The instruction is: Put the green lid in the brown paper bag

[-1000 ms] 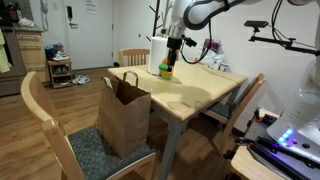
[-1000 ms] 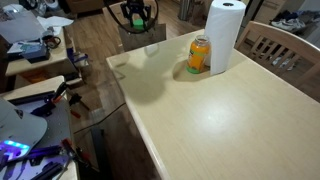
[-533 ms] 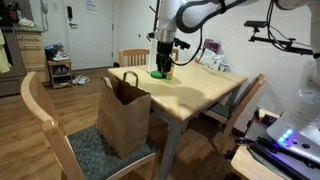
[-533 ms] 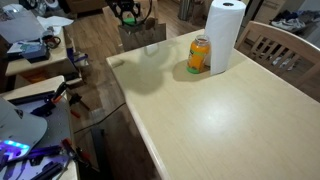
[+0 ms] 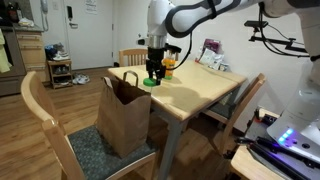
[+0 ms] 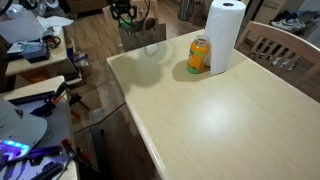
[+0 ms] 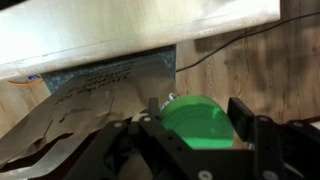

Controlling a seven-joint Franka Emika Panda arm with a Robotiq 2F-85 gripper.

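The green lid (image 7: 197, 120) is hanging next to the brown paper bag's rim. So next my gripper moves the lid over the bag's opening (image 5: 127, 87) and then lowers it inside.
The gripper (image 5: 153, 78) is shut on the green lid (image 5: 150, 82), a small flat bright-green disc, and holds it in the air at the table's edge, just above and beside the mouth of the brown paper bag (image 5: 124, 116). The bag stands upright on a chair seat. In the wrist view the lid (image 7: 200, 125) sits between the two black fingers of the gripper (image 7: 197, 112), with the bag's crumpled rim (image 7: 75, 120) below and to the left. In an exterior view the gripper (image 6: 125, 10) hangs over the bag (image 6: 142, 35).
An orange-and-yellow bottle (image 6: 199, 55) and a white paper towel roll (image 6: 225, 35) stand on the wooden table (image 6: 200, 120). Wooden chairs (image 5: 45, 120) surround the table. A cluttered bench (image 6: 30, 60) stands to the side. A cable (image 7: 230, 50) runs across the floor.
The gripper has carried the green lid away from the bottle and paper towel roll, across the table to its edge above the bag, and has come lower.
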